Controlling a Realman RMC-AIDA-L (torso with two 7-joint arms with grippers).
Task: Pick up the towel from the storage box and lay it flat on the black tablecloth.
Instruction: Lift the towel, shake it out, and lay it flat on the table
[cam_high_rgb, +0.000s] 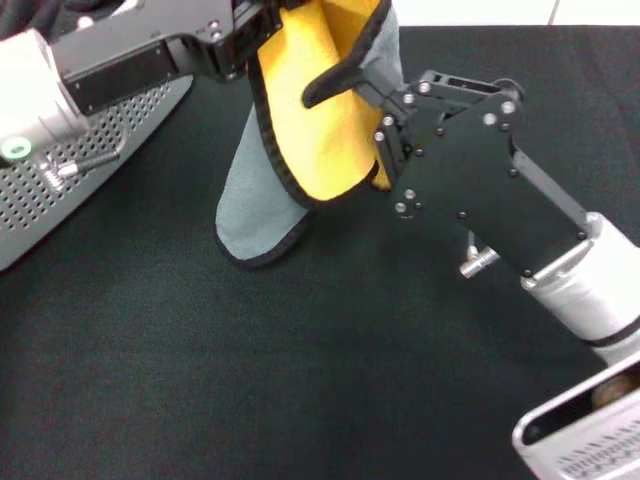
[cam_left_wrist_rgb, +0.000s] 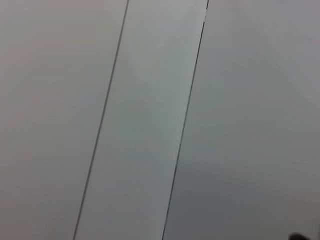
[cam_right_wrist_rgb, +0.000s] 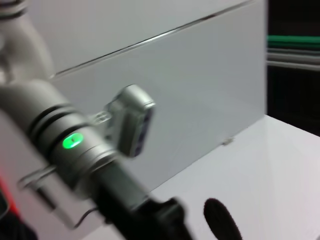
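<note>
The towel is hanging folded, with both grippers close together near its top. So my right gripper should keep it up while my left gripper grabs a loose lower corner.
The towel, yellow face towards me and grey back showing, hangs between my two grippers above the black tablecloth. Its lower grey corner hangs free above the cloth. My left gripper comes in from the upper left and is shut on the towel's top edge. My right gripper reaches in from the right, shut on the towel's right edge, where the black border folds over the yellow face. The storage box, light grey and perforated, lies at the left edge. The left wrist view shows only pale wall panels.
The right forearm crosses the right half of the cloth. A silver perforated part sits at the bottom right corner. The right wrist view shows the left arm with a green light and a white wall behind.
</note>
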